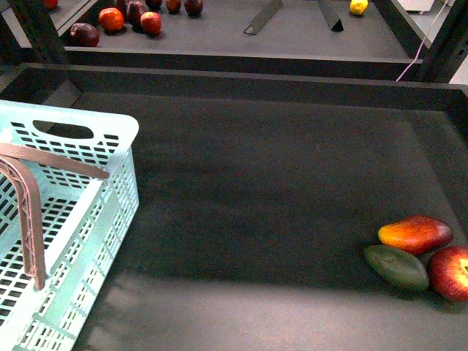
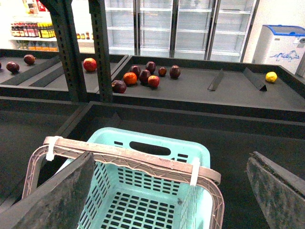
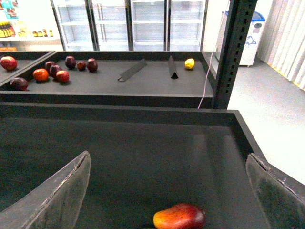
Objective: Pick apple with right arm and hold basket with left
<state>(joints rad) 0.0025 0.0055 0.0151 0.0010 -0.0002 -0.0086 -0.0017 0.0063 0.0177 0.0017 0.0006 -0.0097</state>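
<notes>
The brown handle (image 1: 62, 159) is standing up by itself, so I expect the pale aqua basket (image 1: 96, 225) to come up and turn together with it when I lift.
The red apple (image 1: 453, 272) with a yellow blush lies at the right edge of the dark shelf in the front view, cut off by the frame. Beside it are a dark green oval fruit (image 1: 396, 266) and a red-orange mango (image 1: 415, 234). The pale aqua basket (image 1: 110, 124) stands at the left with its brown handle (image 1: 29, 219) up. My left gripper (image 2: 171, 198) hangs open above the basket (image 2: 200, 152) and its handle (image 2: 128, 158). My right gripper (image 3: 169, 193) is open above the mango (image 3: 179, 216); the apple is out of its view. Neither arm shows in the front view.
A raised dark ledge (image 1: 234, 73) bounds the shelf at the back. Behind it another shelf holds several red and dark fruits (image 1: 111, 19) and a yellow one (image 1: 358, 6). A dark upright post (image 3: 236, 52) stands at the right, and glass-door fridges (image 2: 181, 24) stand beyond.
</notes>
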